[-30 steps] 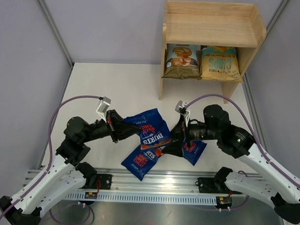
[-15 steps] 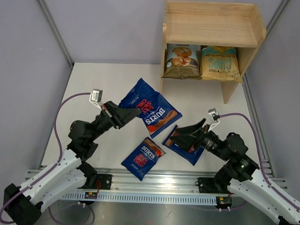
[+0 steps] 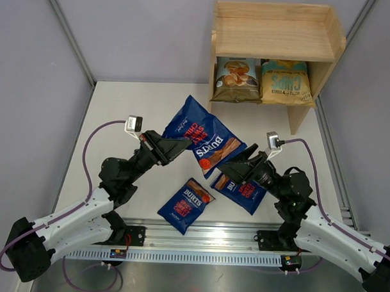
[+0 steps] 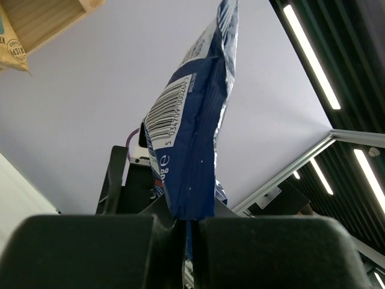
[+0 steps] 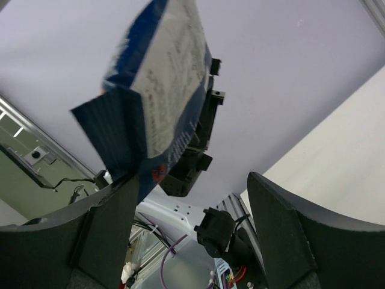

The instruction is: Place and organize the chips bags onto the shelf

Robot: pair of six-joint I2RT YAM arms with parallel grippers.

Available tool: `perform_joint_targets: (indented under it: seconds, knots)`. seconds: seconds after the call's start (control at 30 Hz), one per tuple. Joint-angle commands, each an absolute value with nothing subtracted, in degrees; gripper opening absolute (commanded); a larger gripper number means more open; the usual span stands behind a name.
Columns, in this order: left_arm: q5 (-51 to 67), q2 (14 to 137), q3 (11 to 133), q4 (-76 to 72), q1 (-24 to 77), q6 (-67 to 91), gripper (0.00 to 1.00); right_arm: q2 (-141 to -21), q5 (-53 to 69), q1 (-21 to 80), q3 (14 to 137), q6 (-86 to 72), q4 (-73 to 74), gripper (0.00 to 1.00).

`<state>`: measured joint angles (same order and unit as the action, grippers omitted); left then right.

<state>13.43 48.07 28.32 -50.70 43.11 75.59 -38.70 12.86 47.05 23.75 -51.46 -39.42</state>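
My right gripper should take the raised blue bag's brown end and carry the bag to the shelf's empty top level, because that level is far from my left gripper.
My left gripper is shut on the edge of a dark blue BURTS chips bag and holds it up in the air, tilted. In the left wrist view the bag rises from between my closed fingers. My right gripper is open just under the bag's lower right corner; in the right wrist view the bag rests against one finger. Two more BURTS bags lie flat on the table. The wooden shelf holds a pale blue bag and a golden-yellow bag on its lower tier.
The shelf's top tier has nothing on it. The white table is bounded by grey walls and a metal rail at the near edge. The shelf's corner shows in the left wrist view.
My left gripper has lifted the BURTS bag off the table and carried it up toward the shelf. My right gripper drew back from the bags, then rose up under the lifted bag.
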Motion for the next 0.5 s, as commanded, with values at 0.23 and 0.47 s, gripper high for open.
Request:
perform_joint_targets:
  seconds: [0.23, 0.47]
  knots:
    - [7.6, 46.4, 25.8, -56.2, 43.9, 74.8, 0.00, -35.7, 15.1, 46.8, 22.2, -49.8, -46.1, 0.78]
    - [9.3, 48.9, 26.9, -58.7, 44.5, 75.2, 0.00, -35.1, 9.1, 46.8, 24.9, -51.9, -37.5, 0.80]
